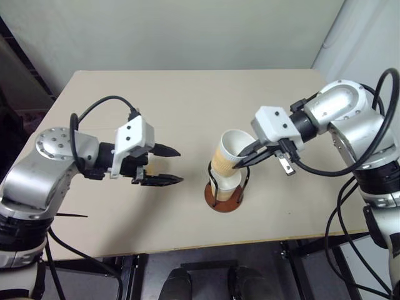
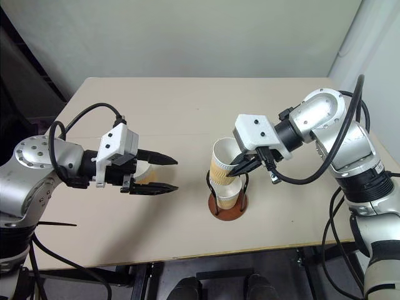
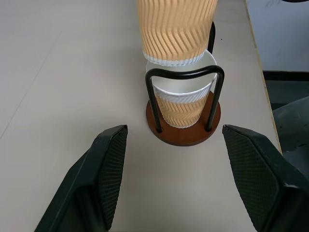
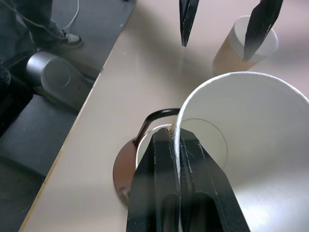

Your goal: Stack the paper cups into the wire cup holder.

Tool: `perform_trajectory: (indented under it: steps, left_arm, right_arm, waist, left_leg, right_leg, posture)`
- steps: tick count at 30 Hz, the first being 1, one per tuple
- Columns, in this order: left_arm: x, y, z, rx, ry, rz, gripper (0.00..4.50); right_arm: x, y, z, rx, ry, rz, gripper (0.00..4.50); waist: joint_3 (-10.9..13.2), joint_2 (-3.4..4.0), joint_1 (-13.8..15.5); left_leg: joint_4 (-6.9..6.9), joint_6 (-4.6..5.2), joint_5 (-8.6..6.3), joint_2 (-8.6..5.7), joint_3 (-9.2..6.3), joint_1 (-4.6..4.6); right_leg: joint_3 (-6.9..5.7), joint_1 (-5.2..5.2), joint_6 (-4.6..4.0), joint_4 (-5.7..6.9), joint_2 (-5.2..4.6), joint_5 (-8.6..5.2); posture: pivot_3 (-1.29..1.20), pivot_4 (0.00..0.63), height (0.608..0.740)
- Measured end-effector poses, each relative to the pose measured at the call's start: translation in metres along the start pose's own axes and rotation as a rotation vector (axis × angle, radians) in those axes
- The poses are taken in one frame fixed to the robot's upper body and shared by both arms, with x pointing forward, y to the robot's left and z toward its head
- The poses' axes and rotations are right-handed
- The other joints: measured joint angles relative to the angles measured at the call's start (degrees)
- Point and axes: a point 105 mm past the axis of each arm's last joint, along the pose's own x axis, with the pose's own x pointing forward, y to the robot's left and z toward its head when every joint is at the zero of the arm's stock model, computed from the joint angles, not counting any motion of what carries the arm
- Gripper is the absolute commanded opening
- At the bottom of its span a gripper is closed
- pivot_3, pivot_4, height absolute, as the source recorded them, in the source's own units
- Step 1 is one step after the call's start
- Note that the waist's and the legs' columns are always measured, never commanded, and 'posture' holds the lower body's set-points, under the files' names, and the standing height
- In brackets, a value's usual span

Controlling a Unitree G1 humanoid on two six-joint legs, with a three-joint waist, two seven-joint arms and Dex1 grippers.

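Observation:
The paper cup behind my left gripper will slip deep into the stack when I lower it, because the paper cups taper downward.
One paper cup stands upright in the wire cup holder at the table's front middle. My right gripper is shut on the rim of a second paper cup, which hangs tilted just above the first, between the wire arches; the pinch on the rim is plain in the right wrist view. Left of the holder my left gripper is open and empty, its fingers pointing toward the holder. A third paper cup stands on the table behind the left fingers.
The beige table reaches to a pale wall at the back. Its front edge runs close below the holder, and its right edge lies under my right arm. Dark frame parts and the floor sit past the front edge.

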Motion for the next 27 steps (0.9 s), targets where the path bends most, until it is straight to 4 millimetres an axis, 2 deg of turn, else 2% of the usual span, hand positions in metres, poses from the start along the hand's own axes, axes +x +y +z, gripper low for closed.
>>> perform_trajectory:
  steps: [6,11,12,13,15,20,24,27]
  left_arm:
    - [0.0,0.0,0.0,-0.003,0.001,0.006,3.37]
    - [-0.002,0.002,-0.002,-0.004,0.02,0.02,3.37]
    - [-0.003,0.003,-0.004,-0.005,0.033,0.03,3.37]
    - [-0.004,0.003,-0.006,-0.006,0.042,0.036,3.37]
    - [-0.005,0.004,-0.007,-0.005,0.057,0.045,3.37]
    - [-0.011,0.007,-0.009,0.007,0.091,0.07,3.37]
    - [-0.029,0.017,-0.016,0.02,0.17,0.131,3.37]
    - [-0.053,0.024,-0.026,0.031,0.277,0.187,3.37]
  right_arm:
    - [0.0,0.003,-0.003,0.003,0.008,0.02,0.02]
    - [0.01,0.004,-0.012,-0.008,0.049,0.028,0.02]
    - [0.013,0.005,-0.014,-0.01,0.062,0.03,0.41]
    - [0.015,0.005,-0.016,-0.012,0.067,0.03,0.56]
    - [0.015,0.004,-0.018,-0.014,0.08,0.025,1.21]
    - [0.014,0.003,-0.02,-0.016,0.097,0.016,2.97]
    - [0.007,-0.007,-0.012,-0.004,0.047,-0.033,4.35]
    - [-0.005,-0.031,0.011,0.03,-0.115,-0.176,4.35]
  waist:
    - [0.0,0.0,0.01]
    - [0.0,0.0,-0.02]
    - [0.0,0.0,-0.02]
    - [0.0,0.0,-0.03]
    - [0.0,0.0,-0.01]
    - [0.0,0.0,-0.03]
    - [0.0,0.0,-0.13]
    - [0.0,0.0,-0.42]
  left_leg:
    - [-0.07,-0.03,0.01,0.02,0.12,0.04]
    - [-0.14,-0.03,0.01,0.06,0.1,0.04]
    - [-0.16,-0.03,0.01,0.07,0.06,0.04]
    - [-0.16,-0.02,0.01,0.08,0.03,0.03]
    - [-0.17,-0.03,0.01,0.08,-0.01,0.03]
    - [-0.17,-0.02,0.01,0.07,-0.01,0.04]
    - [-0.22,-0.02,0.01,0.1,0.0,0.03]
    - [-0.29,-0.02,0.01,0.13,0.02,0.03]
  right_leg:
    - [0.0,-0.01,0.0,0.0,0.08,0.0]
    - [0.01,-0.08,0.36,0.0,0.09,0.21]
    - [0.0,-0.09,0.37,0.0,0.09,0.22]
    - [0.01,-0.1,0.37,0.0,0.09,0.22]
    - [0.01,-0.1,0.37,0.0,0.09,0.22]
    - [0.04,-0.11,0.33,0.0,0.08,0.2]
    - [0.08,-0.2,0.11,0.02,0.11,0.07]
    - [0.17,-0.34,-0.22,0.06,0.17,-0.12]
  posture:
    - [0.0,0.15,0.74]
    - [0.0,0.15,0.74]
    - [0.0,0.15,0.74]
    - [0.0,0.15,0.74]
    - [0.0,0.15,0.74]
    - [0.0,0.15,0.74]
    - [0.0,0.15,0.74]
    - [0.0,0.15,0.74]
